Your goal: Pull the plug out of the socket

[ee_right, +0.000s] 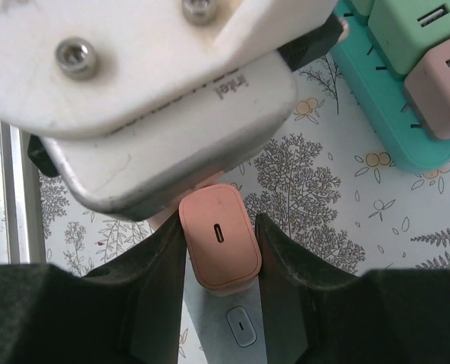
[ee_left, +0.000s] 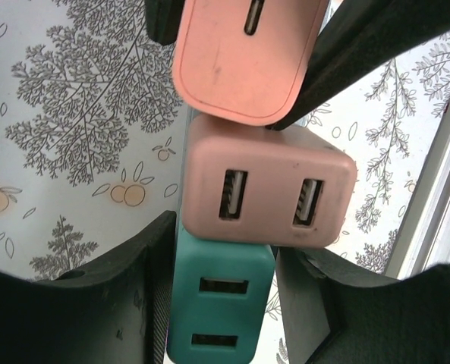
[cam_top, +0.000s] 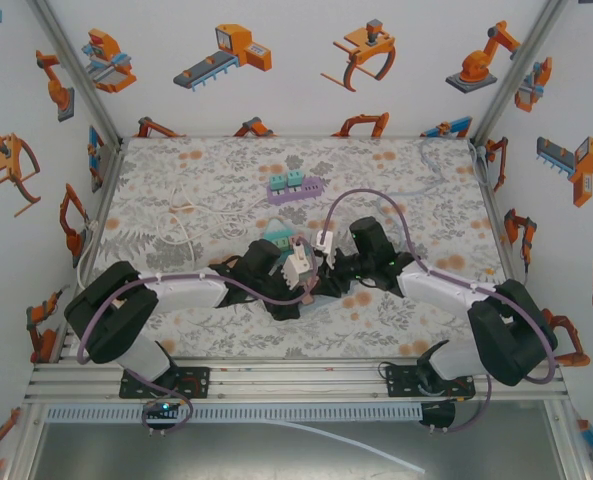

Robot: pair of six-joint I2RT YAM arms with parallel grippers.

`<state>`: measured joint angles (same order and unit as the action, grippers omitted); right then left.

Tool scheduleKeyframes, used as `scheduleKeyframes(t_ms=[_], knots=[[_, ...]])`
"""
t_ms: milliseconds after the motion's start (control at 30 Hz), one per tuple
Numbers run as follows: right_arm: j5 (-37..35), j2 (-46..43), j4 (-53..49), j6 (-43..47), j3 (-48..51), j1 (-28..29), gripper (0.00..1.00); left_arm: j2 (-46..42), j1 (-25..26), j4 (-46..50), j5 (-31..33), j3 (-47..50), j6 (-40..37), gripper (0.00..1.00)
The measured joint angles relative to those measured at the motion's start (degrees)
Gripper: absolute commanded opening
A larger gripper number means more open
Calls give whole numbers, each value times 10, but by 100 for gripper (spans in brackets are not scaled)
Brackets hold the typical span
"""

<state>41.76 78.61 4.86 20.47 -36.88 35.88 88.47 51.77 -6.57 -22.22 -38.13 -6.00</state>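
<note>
My left gripper's camera housing crowds my right gripper at the pink plug (ee_right: 221, 241), so my left gripper should turn clear and hold the strip by its end with the teal plug.
The socket is a pale grey-blue strip (ee_right: 209, 315) held up between both grippers above the middle of the table. My left gripper (ee_left: 225, 254) is shut on a teal plug (ee_left: 221, 307) seated in the strip. Beside that plug sits a pink two-port plug (ee_left: 270, 193). My right gripper (ee_right: 219, 227) is shut on the pink plug (ee_right: 219, 236) with one slot, and its black fingers (ee_left: 361, 53) flank the same plug (ee_left: 243, 53) in the left wrist view. This plug stands nearer the left camera than its neighbours and its prongs are hidden. A small white switch (ee_right: 241, 326) sits lower on the strip.
A teal strip (ee_right: 376, 121) carrying a green plug (ee_right: 422, 30) and a pink plug (ee_right: 441, 91) lies on the cloth just beyond the grippers. A purple strip (cam_top: 294, 186) lies farther back. White cable (cam_top: 181, 225) trails at the left. The left wrist's white camera housing (ee_right: 171, 98) hangs close over my right fingers.
</note>
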Motion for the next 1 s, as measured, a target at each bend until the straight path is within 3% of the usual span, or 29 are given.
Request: scheduleKeyframes(t_ms=[267, 367, 500, 567, 767, 1000], knots=[[-27, 0, -9, 39, 29, 63, 0, -89, -6, 59, 106, 42, 28, 100], [-36, 0, 0, 48, 32, 70, 10, -137, -6, 78, 133, 67, 45, 99], [-41, 0, 8, 51, 35, 75, 32, -240, -6, 77, 152, 111, 76, 99], [-48, -1, 8, 53, 35, 78, 39, -294, -7, 65, 156, 134, 93, 99], [-69, 0, 5, 71, 36, 95, 37, -385, -17, 17, 157, 190, 144, 97], [-76, 6, -10, 81, 30, 95, 30, -295, -20, -56, 147, 195, 185, 84]])
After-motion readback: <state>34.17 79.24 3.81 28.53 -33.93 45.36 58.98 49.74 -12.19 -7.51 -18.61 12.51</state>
